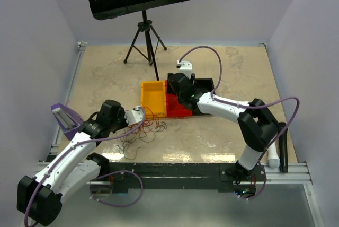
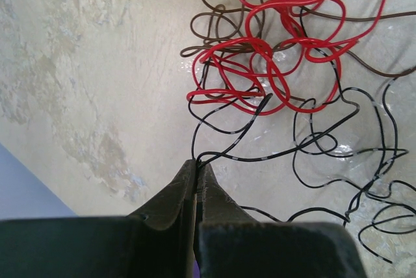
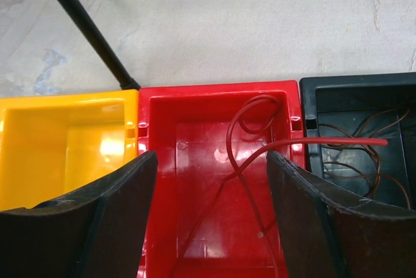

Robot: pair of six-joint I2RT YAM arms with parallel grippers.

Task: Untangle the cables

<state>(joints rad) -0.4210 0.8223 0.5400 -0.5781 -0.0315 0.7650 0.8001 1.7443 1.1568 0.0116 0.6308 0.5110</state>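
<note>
My left gripper's black cable goes into the red cable's loops (image 2: pixel 263 101). I should keep the black cable in place there while my right gripper pulls the red cable away.
The cables (image 2: pixel 273 63) lie in a loose tangle of red, brown and black strands on the table, seen in the top view as the cables (image 1: pixel 142 131) in front of the bins. My left gripper (image 2: pixel 197 163) is shut on a thin black strand at the tangle's near edge, just above the table; from above it is the left gripper (image 1: pixel 140 115). My right gripper (image 3: pixel 211 156) is open over the red bin (image 3: pixel 162 122), where a loose red cable (image 3: pixel 250 154) lies with one end reaching over the black bin (image 3: pixel 312 99). In the top view the right gripper (image 1: pixel 183 99) hangs above the bins.
A yellow bin (image 1: pixel 153 97), the red bin (image 1: pixel 177 111) and the black bin (image 1: pixel 205 84) stand side by side mid-table. Brown wires (image 3: pixel 374 158) lie in the black bin. A tripod (image 1: pixel 145 46) holding a perforated black panel stands at the back. Walls close in both sides.
</note>
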